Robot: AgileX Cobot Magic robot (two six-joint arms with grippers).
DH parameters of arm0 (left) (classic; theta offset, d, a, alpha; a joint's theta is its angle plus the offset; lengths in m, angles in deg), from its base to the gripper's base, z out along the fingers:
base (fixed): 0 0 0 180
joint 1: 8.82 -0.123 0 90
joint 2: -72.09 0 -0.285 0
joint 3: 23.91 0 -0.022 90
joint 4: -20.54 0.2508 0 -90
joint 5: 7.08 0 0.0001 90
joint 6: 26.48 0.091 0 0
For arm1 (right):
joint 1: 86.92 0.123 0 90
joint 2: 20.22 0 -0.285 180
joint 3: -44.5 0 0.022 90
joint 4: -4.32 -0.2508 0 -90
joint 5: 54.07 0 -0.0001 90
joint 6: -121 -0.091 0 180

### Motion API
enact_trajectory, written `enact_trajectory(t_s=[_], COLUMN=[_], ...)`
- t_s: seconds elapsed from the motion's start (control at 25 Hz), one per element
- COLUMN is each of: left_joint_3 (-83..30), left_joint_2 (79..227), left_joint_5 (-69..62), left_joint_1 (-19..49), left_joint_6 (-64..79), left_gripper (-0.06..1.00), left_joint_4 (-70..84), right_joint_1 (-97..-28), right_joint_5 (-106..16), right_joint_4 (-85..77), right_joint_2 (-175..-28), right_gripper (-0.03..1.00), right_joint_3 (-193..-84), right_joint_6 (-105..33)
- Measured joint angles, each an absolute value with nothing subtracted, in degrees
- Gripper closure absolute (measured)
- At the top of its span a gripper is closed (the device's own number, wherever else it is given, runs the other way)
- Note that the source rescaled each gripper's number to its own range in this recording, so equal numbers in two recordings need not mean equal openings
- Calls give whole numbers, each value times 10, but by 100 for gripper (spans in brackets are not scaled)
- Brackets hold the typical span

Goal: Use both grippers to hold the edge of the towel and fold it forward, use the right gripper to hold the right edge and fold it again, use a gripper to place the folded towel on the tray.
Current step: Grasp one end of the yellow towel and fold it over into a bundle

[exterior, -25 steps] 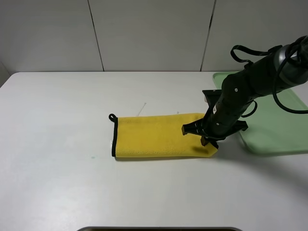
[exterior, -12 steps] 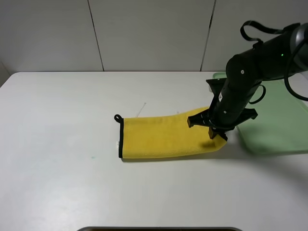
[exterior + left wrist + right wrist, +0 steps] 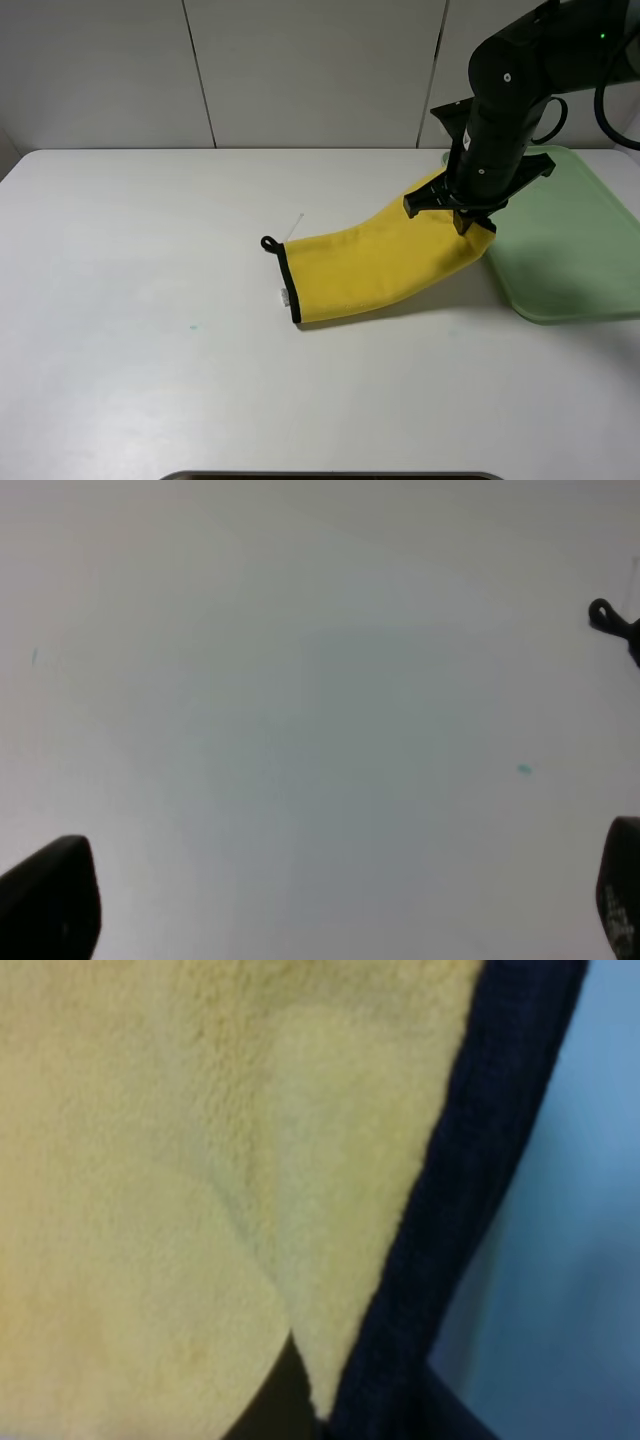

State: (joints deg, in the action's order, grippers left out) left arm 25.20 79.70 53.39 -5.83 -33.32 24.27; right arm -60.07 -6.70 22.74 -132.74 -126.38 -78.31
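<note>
The yellow towel is still a long strip with its lifted end next to the tray. My right gripper should first fold that end back toward the towel's looped end.
The yellow towel lies folded into a long strip. Its left end, with black binding and a small loop, rests on the white table. Its right end hangs lifted off the table, with my right gripper shut on it beside the near left corner of the pale green tray. The right wrist view is filled by plush yellow towel and its black bound edge. My left gripper is open over bare table, both dark fingertips wide apart, and the towel's loop shows at the frame's side.
A thin white sliver lies on the table just behind the towel. A tiny green speck marks the table left of it. A dark rim runs along the near table edge. Pale wall panels stand behind.
My right gripper has risen and moved back and right toward the tray with the towel's right end. The towel's left end has slid right across the table.
</note>
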Motion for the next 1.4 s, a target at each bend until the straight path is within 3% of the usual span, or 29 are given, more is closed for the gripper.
enact_trajectory(t_s=[0.32,0.6,1.4], left_joint_3=[252,252,252], left_joint_2=[797,797,797], left_joint_5=[534,534,534], left_joint_1=[-58,-58,-58], left_joint_6=[-333,-333,-333], left_gripper=[-5,-5,-5], left_joint_4=[243,243,243], right_joint_1=[-601,-597,-503], right_joint_5=[-45,-42,-62], right_joint_4=[320,298,230], right_joint_2=[-1327,-1327,-1363], right_gripper=[92,92,92], right_joint_3=[-1278,-1278,-1281], right_joint_6=[-772,-764,-796])
